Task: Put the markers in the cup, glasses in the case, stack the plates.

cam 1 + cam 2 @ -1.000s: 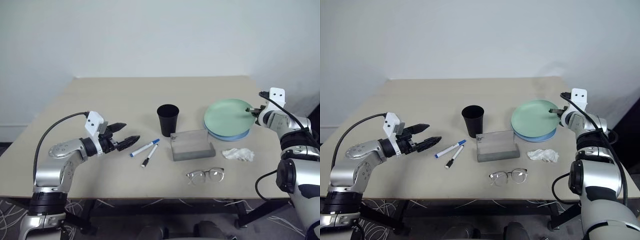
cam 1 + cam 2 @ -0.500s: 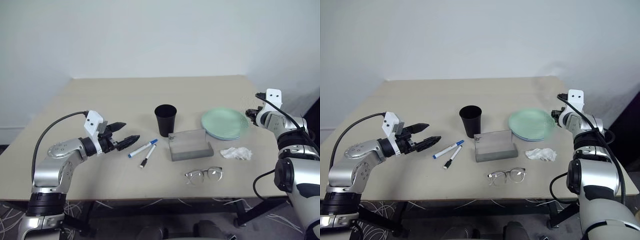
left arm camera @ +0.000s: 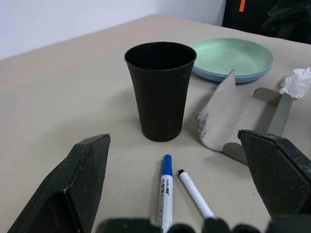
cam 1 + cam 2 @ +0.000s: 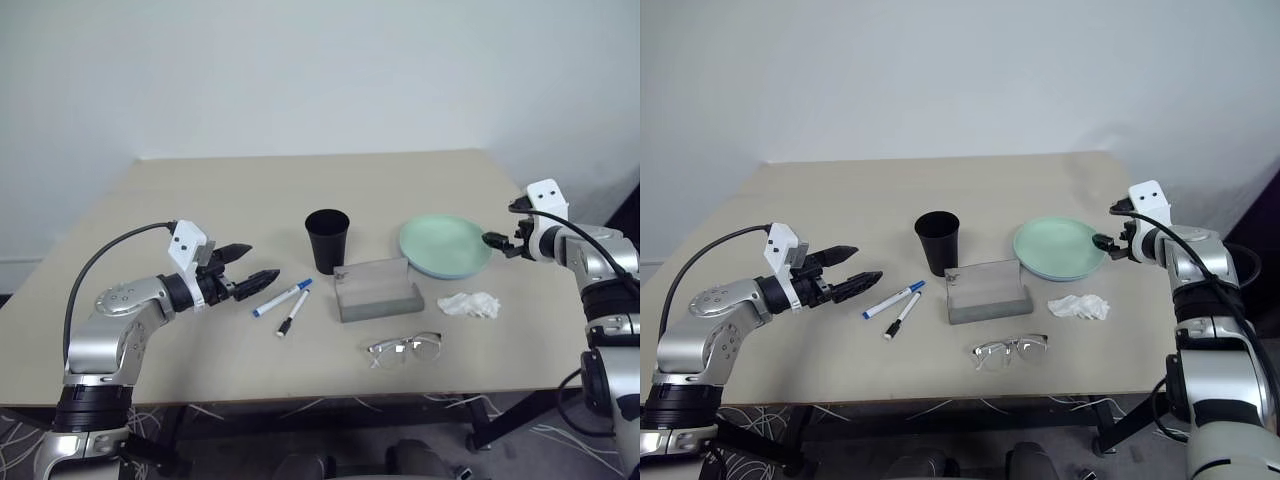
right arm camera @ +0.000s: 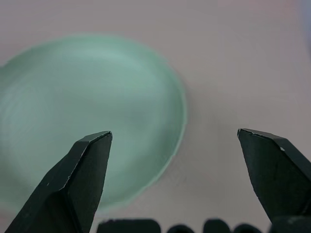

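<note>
The crumpled white tissue (image 4: 469,304) has bunched creases (image 4: 482,302) all through it, so it will stay in a clump when the robot carries it onto the mint green plate.
The mint green plate (image 4: 445,243) lies flat on the light blue plate (image 3: 217,74), whose rim peeks out underneath. My right gripper (image 4: 503,226) is open just off the plates' right rim, holding nothing. The black cup (image 4: 328,238) stands upright mid-table. Two markers, blue-capped (image 4: 281,297) and black-capped (image 4: 292,312), lie side by side left of the open grey case (image 4: 378,290). The glasses (image 4: 403,348) lie in front of the case. My left gripper (image 4: 252,264) is open and empty, just left of the markers, pointing toward them.
A crumpled white tissue (image 4: 470,304) lies between the plates and the table's front right edge. The beige table (image 4: 230,190) is bare behind the cup and on its left half. A white wall stands behind it.
My right gripper has opened, let go of the mint plate, and drawn back off its right rim. The plate now rests flat on the blue one. The left arm kept still.
</note>
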Robot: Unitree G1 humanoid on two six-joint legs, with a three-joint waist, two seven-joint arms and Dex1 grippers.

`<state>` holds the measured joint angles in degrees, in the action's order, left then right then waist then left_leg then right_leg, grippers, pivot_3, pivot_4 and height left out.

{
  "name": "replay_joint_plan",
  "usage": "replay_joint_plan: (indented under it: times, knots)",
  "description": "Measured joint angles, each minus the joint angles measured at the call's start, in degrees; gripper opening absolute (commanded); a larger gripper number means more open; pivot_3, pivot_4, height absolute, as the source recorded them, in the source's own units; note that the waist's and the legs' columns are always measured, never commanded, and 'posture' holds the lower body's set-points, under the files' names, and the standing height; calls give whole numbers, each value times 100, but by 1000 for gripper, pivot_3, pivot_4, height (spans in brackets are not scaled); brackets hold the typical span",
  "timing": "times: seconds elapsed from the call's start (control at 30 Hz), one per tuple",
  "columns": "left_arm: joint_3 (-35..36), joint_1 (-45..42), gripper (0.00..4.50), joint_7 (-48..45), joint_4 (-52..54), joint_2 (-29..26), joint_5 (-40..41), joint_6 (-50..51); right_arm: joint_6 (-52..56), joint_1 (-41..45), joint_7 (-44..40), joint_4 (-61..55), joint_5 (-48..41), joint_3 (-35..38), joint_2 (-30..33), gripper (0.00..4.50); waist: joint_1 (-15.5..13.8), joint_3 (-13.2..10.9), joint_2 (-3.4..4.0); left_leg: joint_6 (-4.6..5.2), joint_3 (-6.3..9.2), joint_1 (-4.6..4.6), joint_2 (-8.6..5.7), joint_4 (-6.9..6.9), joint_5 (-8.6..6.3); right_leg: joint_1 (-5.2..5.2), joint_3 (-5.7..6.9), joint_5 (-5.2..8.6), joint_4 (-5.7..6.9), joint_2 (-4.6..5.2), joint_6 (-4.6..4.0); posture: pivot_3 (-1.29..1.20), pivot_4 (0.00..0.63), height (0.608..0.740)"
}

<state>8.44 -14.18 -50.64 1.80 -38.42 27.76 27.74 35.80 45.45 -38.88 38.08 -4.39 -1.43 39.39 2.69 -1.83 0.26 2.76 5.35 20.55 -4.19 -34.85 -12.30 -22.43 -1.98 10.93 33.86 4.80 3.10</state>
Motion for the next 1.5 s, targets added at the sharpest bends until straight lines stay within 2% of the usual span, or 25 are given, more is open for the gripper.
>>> replay_joint_plan:
  times: [0.17,0.5,0.83,1.43,1.47,1.5]
  knots:
    - [-4,-3,4500,-4,3,-1,1,10,476,-541,-893,-1122,-154,-154,334,4465,-1,0,0,-1,-2,-1,5,-5,0,1,1,-2,1,0,4,0,0,732]
    - [-3,-2,4500,-13,3,-2,-1,20,1105,-1418,-1746,-2550,-516,-481,443,4465,-76,0,-2,-2,1,6,4,-13,-1,1,6,-5,-2,4,10,0,0,732]
    - [-3,-1,4500,-27,3,-2,-1,20,761,-1693,-1757,-2612,-349,-778,465,4465,-159,-1,-4,-2,-2,5,6,-14,-1,1,10,-4,-3,5,8,0,0,732]
    - [-3,6,4500,-27,4,-3,0,32,-12,-1901,-1788,-2058,114,-1074,641,4465,-161,-2,-7,-3,-2,5,7,-15,-2,3,12,0,-4,5,2,0,0,732]
    - [-3,6,4500,-26,4,-3,0,32,-18,-1901,-1792,-2054,117,-1074,640,4107,-161,-2,-7,-3,-2,5,7,-14,-2,3,12,0,-5,5,2,0,0,732]
    - [-3,6,4500,-25,4,-3,0,33,-23,-1901,-1795,-2047,120,-1074,640,3963,-161,-2,-7,-3,-2,5,7,-14,-2,3,12,0,-4,5,1,0,0,732]
